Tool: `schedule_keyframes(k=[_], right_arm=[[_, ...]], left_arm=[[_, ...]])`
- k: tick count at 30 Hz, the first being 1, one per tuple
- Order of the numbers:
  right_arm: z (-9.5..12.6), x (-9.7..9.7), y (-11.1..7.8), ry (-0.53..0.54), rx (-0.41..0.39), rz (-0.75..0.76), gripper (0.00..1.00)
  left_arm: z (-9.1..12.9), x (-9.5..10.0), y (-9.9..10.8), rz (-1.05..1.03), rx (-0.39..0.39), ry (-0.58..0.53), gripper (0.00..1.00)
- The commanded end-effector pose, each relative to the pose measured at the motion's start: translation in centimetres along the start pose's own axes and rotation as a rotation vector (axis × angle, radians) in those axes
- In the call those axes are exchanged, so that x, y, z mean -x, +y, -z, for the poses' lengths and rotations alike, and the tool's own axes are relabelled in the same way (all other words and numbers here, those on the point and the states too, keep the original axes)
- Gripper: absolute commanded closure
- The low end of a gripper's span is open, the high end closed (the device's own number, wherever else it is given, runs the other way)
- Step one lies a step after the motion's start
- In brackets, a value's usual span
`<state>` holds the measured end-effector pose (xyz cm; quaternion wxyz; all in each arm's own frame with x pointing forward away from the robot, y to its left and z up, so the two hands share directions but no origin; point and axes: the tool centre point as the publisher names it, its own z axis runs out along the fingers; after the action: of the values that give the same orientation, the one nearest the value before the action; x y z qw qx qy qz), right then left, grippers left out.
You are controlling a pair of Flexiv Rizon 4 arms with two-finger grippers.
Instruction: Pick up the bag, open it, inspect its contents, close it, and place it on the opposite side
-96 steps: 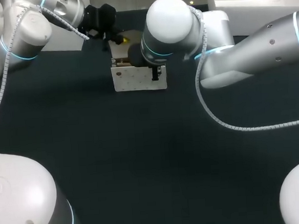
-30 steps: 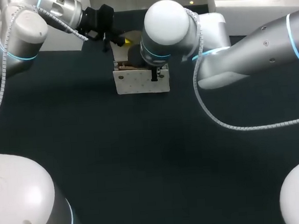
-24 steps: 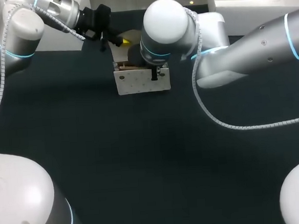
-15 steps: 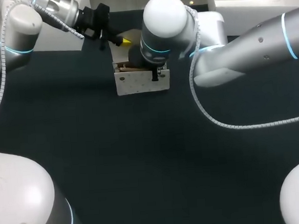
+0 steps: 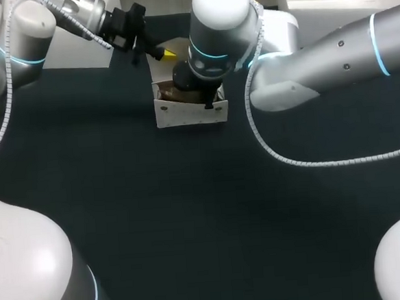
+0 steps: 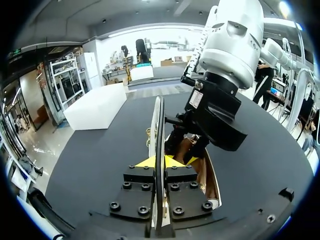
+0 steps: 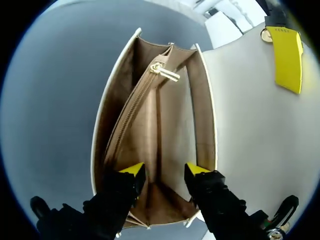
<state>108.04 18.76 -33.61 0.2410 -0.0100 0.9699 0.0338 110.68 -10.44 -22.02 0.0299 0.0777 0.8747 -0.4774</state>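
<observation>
The lifted flap (image 7: pixel 240 117) will stay closed when I fold it over the bag, because it has a round gold stud (image 7: pixel 266 35) near its edge.
The white bag (image 5: pixel 189 112) stands upright on the dark table (image 5: pixel 191 212) at the back middle, with its flap (image 5: pixel 167 49) lifted. My left gripper (image 5: pixel 159 53) is shut on the flap's edge (image 6: pixel 159 120), with its yellow tips (image 6: pixel 172 161) pinching it from both sides. My right gripper (image 7: pixel 164 170) hovers open just over the bag's mouth. Below it I see the tan lining (image 7: pixel 172 120), a zip (image 7: pixel 135 102) with a gold pull (image 7: pixel 165 73), and the white flap (image 7: pixel 250 115) beside it. In the head view the right wrist (image 5: pixel 198 78) hides most of the opening.
A white box (image 6: pixel 97 105) sits at the table's back left, beyond my left arm (image 5: pixel 33 28). My right arm (image 5: pixel 317 52) spans the back right. The dark tabletop stretches in front of the bag.
My right gripper's fingers have parted from shut to open over the bag's mouth. The left gripper has drawn the flap slightly farther back and left.
</observation>
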Motion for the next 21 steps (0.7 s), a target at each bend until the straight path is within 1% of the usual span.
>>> schedule_keyframes(k=[1, 21], right_arm=[[-0.45, -0.05, 0.24, 0.010, -0.019, 0.000, 0.00], [-0.63, -0.11, 0.33, 0.010, -0.019, -0.008, 0.00]], left_arm=[[-0.14, 0.34, 0.36, -0.001, -0.012, 0.016, 1.00], [-0.43, 0.39, 0.59, -0.002, -0.014, 0.029, 1.00]])
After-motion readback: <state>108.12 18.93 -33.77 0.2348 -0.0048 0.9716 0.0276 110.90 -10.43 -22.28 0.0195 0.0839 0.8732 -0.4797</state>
